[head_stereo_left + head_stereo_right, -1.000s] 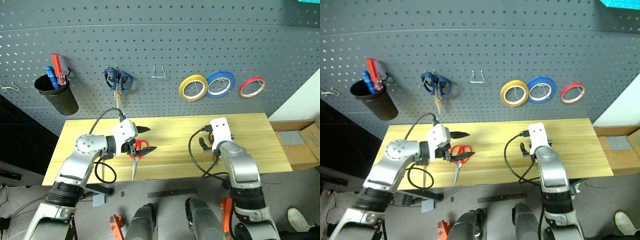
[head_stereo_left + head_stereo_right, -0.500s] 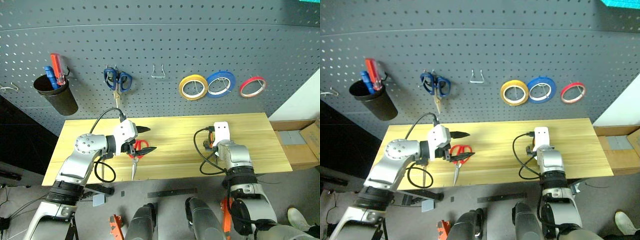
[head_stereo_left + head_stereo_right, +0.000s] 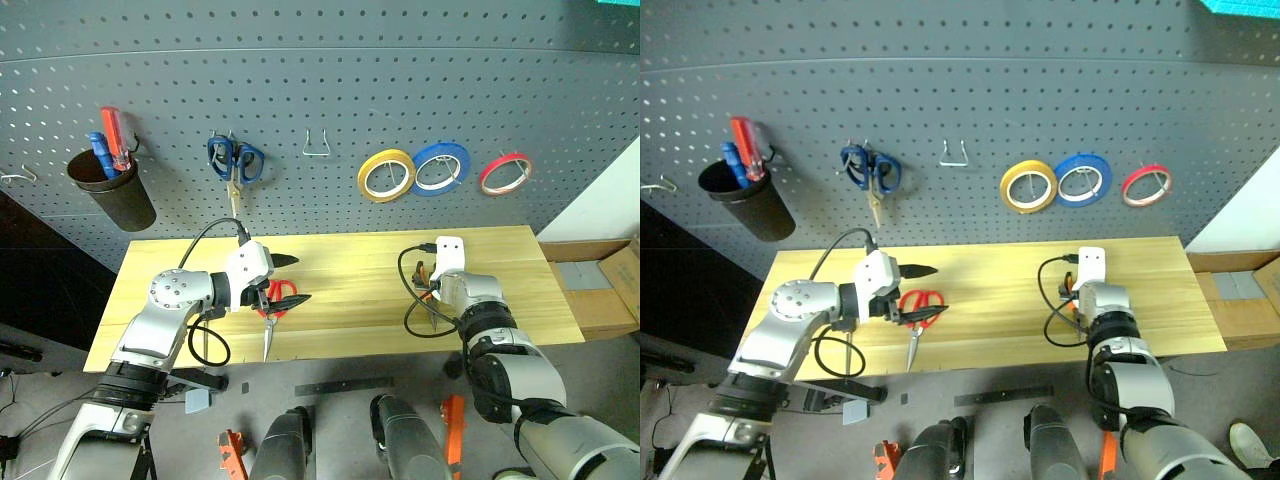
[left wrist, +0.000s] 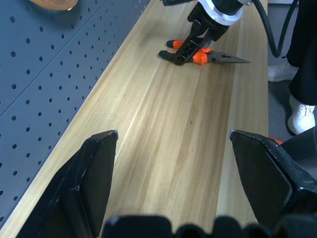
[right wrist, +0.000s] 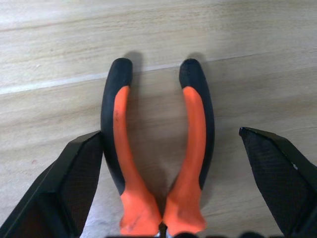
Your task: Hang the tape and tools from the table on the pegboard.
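The wires of the wire hook leave a gap [image 3: 316, 145] between them, so the pliers [image 5: 183, 198] will hang with their jaws pointing down and their handles up when the robot lowers them in.
The yellowish tape [image 3: 386, 175] hangs on a hook of the dark grey pegboard [image 3: 320, 70]. Red-handled scissors [image 3: 272, 305] lie on the wooden table [image 3: 350, 255], blades toward the front edge. My left gripper [image 3: 291, 279] hovers open just above their handles. The small pliers [image 5: 194, 134] with orange-and-black handles lie flat on the table's right half. My right gripper [image 5: 170, 134] points down at them, open, one finger on each side of the handles, the left one touching the left handle.
On the pegboard hang blue-handled scissors [image 3: 236, 160], a blue tape roll [image 3: 441, 167], a red tape roll [image 3: 503, 173], a bare wire hook [image 3: 317, 145] and a black cup [image 3: 112, 190] holding red and blue screwdrivers. Cardboard boxes [image 3: 600, 285] stand right of the table.
My right arm has swung forward, down and to the right, bringing its open gripper over the pliers. The left arm and the scissors have stayed put.
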Robot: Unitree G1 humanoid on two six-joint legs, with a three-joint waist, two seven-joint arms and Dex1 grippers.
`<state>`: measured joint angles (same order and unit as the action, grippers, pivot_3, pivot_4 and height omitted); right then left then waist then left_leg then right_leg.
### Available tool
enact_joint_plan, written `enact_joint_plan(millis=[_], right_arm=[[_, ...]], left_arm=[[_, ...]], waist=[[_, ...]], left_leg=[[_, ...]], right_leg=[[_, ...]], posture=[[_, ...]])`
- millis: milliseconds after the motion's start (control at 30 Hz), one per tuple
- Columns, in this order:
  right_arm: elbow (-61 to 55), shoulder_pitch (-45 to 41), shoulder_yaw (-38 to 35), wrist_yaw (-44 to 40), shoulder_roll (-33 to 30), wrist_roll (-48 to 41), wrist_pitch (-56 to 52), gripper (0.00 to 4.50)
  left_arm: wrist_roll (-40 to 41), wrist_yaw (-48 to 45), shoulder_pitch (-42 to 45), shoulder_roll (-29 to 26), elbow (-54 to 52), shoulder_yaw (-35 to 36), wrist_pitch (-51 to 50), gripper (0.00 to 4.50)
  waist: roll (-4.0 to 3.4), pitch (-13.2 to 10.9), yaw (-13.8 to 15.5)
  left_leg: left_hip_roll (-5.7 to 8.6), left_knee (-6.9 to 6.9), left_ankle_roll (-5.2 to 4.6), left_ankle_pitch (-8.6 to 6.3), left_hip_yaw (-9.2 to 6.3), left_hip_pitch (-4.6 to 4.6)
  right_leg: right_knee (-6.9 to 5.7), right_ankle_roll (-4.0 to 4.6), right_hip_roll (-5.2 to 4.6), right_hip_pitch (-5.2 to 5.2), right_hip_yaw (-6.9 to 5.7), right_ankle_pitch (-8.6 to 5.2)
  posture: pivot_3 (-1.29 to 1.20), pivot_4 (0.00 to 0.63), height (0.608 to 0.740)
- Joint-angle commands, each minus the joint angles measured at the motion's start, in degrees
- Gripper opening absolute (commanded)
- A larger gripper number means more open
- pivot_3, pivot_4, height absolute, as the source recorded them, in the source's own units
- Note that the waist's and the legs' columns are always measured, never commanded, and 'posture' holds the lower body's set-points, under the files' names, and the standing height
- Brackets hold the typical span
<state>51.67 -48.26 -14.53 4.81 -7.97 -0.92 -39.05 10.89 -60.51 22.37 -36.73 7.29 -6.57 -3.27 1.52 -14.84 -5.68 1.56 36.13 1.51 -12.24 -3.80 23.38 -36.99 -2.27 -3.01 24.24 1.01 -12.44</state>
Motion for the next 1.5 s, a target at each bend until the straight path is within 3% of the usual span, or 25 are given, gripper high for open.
enact_joint_plan(millis=[33, 167, 300, 400, 600, 700, 800, 933, 1067, 1333, 1500], right_arm=[[1.56, 1.03, 0.5, -0.13, -0.13, -0.76, -1.08, 4.07], [-0.81, 1.56, -1.83, 1.41, 1.74, -4.01, -3.82, 2.83], [-6.96, 2.42, -1.82, 2.09, 3.34, -5.53, -6.01, 2.78], [-19.47, 5.34, 1.01, 0.94, 5.32, -5.89, -10.31, 2.78], [-60.85, 15.96, 16.61, -5.29, 8.09, -7.65, -20.0, 2.78], [-73.16, 17.59, 23.42, -6.75, 9.06, -7.86, -18.69, 2.78], [-78.07, 14.52, 28.0, -7.83, 10.13, -7.07, -15.18, 2.78], [-75.15, 6.55, 28.25, -9.36, 11.14, -6.39, -10.03, 2.78], [-62.62, -6.68, 26.21, -9.86, 12.74, -4.98, 1.29, 2.78], [-36.17, -22.24, 21.05, -8.19, 14.97, -3.21, 21.54, 2.78], [-18.62, -27.6, 19.76, -6.08, 12.74, 0.51, 37.28, 2.78]], left_arm=[[0.46, 0.32, -0.01, 0.03, -0.98, 1.17, 0.33, 3.92], [2.57, 1.5, -1.32, 0.21, -2.14, 3.16, -1.87, 3.92], [4.32, 2.08, -3.32, -0.46, -3.86, 5.32, -3.89, 3.92], [6.38, 2.98, -5.24, -0.84, -6.04, 7.79, -6.12, 3.92], [12.32, 6.55, -9.9, -1.44, -11.16, 16.01, -13.22, 3.92], [14.89, 8.24, -11.91, -1.69, -13.43, 19.69, -16.0, 3.92], [16.13, 9.74, -13.72, -2.06, -15.3, 22.57, -17.3, 3.92], [18.54, 11.43, -13.68, -1.87, -16.62, 25.4, -18.89, 3.92], [21.49, 13.84, -11.25, -0.43, -17.73, 27.36, -19.18, 3.92], [19.1, 17.54, -5.93, 1.22, -17.37, 22.12, -19.57, 3.92], [16.36, 18.19, -0.71, 2.64, -15.15, 18.14, -17.81, 3.92]], waist=[[0.01, 0.01, 0.0], [0.07, 0.06, -0.04], [0.1, 0.08, -0.06], [0.1, 0.08, -0.07], [0.07, 0.06, -0.31], [0.07, 0.07, -0.3], [0.07, 0.07, -0.31], [0.1, 0.08, 0.23], [0.13, 0.1, 0.86], [0.34, 0.22, 1.24], [0.35, 0.22, 1.55]], left_leg=[[0.0, 0.0, 0.0, 0.0, 0.0, -0.01], [-0.01, 0.0, 0.0, 0.0, 0.01, -0.05], [-0.05, 0.0, 0.0, 0.0, 0.0, -0.06], [-0.07, -0.02, 0.0, 0.0, -0.02, -0.04], [-0.1, -0.03, 0.0, 0.0, -0.31, 0.25], [-0.11, 0.01, 0.01, 0.0, -0.42, 0.37], [-0.11, 0.01, 0.01, 0.0, -0.45, 0.37], [-0.11, 0.05, 0.07, 0.03, -0.45, 0.39], [-0.11, 0.05, 0.18, 0.1, -0.43, 0.43], [0.0, -0.07, 0.21, 0.1, -0.41, 0.6], [-0.01, -0.07, 0.22, 0.1, -0.36, 0.66]], right_leg=[[0.0, 0.0, 0.0, -0.02, 0.0, 0.0], [0.0, 0.0, 0.01, -0.05, 0.01, 0.0], [-0.01, 0.0, 0.03, -0.04, 0.0, 0.0], [-0.03, 0.0, 0.03, -0.01, 0.0, 0.0], [-0.15, 0.0, 0.03, 0.41, 0.02, 0.0], [-0.14, 0.0, 0.05, 0.49, -0.06, 0.0], [-0.11, -0.01, 0.05, 0.49, -0.08, -0.01], [-0.08, 0.0, 0.05, 0.51, -0.09, 0.0], [-0.1, 0.05, 0.05, 0.62, -0.08, 0.03], [-0.16, 0.12, -0.03, 0.82, -0.07, 0.09], [-0.19, 0.15, 0.0, 0.91, -0.09, 0.12]], posture=[[-0.13, 0.216, 0.74], [-0.13, 0.212, 0.74], [-0.13, 0.21, 0.74], [-0.12, 0.207, 0.74], [-0.12, 0.212, 0.74], [-0.1, 0.212, 0.74], [-0.09, 0.208, 0.74], [-0.07, 0.198, 0.74], [-0.06, 0.196, 0.74], [-0.02, 0.2, 0.74], [0.0, 0.199, 0.74]])
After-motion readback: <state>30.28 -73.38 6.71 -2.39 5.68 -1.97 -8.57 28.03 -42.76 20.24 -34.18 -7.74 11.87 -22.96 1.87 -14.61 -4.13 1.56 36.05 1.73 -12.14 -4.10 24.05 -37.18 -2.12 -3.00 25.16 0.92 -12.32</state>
